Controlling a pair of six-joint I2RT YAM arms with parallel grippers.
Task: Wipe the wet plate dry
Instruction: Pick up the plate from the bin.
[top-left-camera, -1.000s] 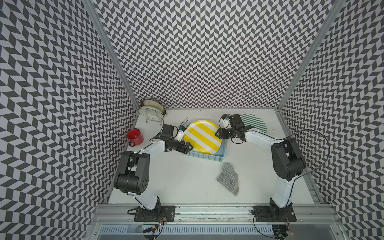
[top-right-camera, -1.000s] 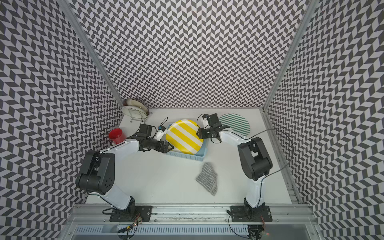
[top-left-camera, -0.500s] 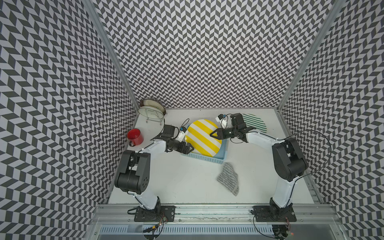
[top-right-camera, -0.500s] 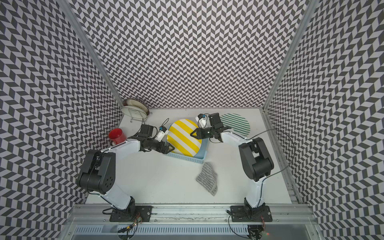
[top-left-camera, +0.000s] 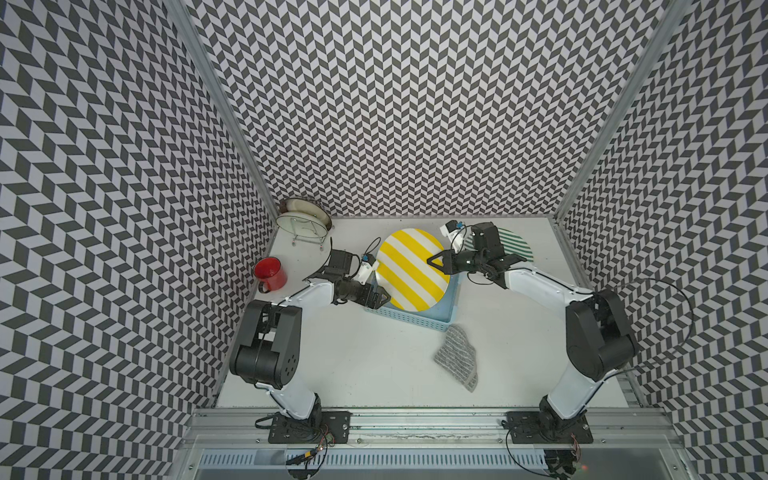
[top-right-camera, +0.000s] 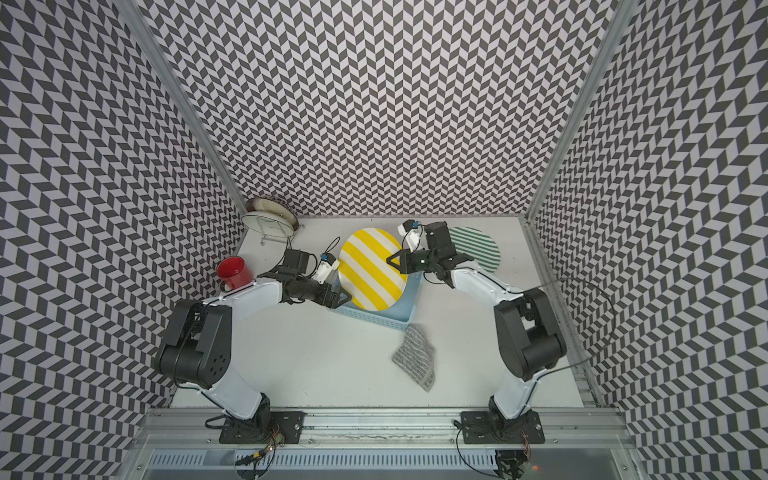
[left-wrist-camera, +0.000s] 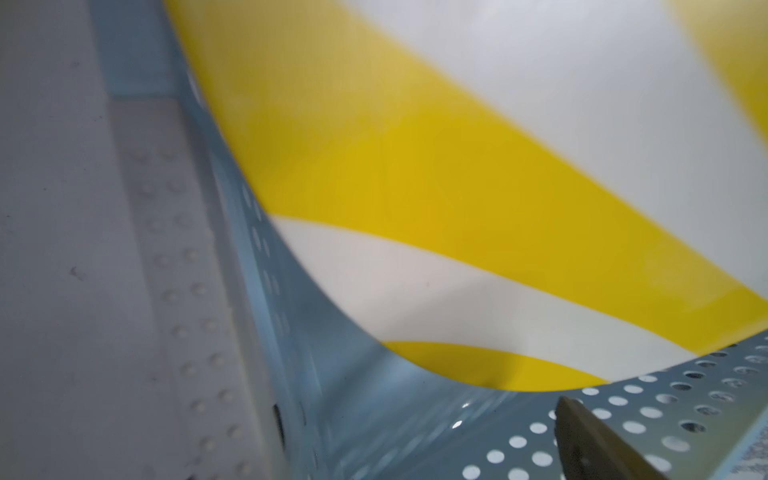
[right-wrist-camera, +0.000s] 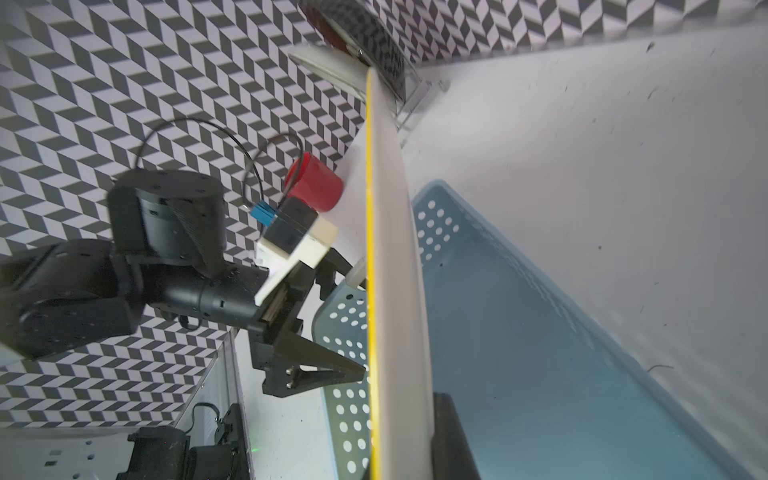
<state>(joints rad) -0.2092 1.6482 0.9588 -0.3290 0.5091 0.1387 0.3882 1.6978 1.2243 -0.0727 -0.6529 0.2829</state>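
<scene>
I should use my right gripper to lift the plate clear and pass it to my left gripper before my right gripper takes the grey cloth, because the plate's lower rim is in the basket.
The yellow-and-white striped plate stands tilted up on its edge in a blue perforated basket. My right gripper is shut on the plate's right rim. In the right wrist view the plate shows edge-on, with one finger against its white back. My left gripper is open, its tips at the plate's lower left face. The left wrist view is filled by the plate and the basket. A grey cloth lies in front of the basket.
A red mug stands by the left wall. A wire rack with dishes fills the back left corner. A green striped plate lies behind my right wrist.
The right gripper has closed on the plate's rim, and the plate now stands steeper in the basket. The left gripper stays open at the plate's lower left edge.
</scene>
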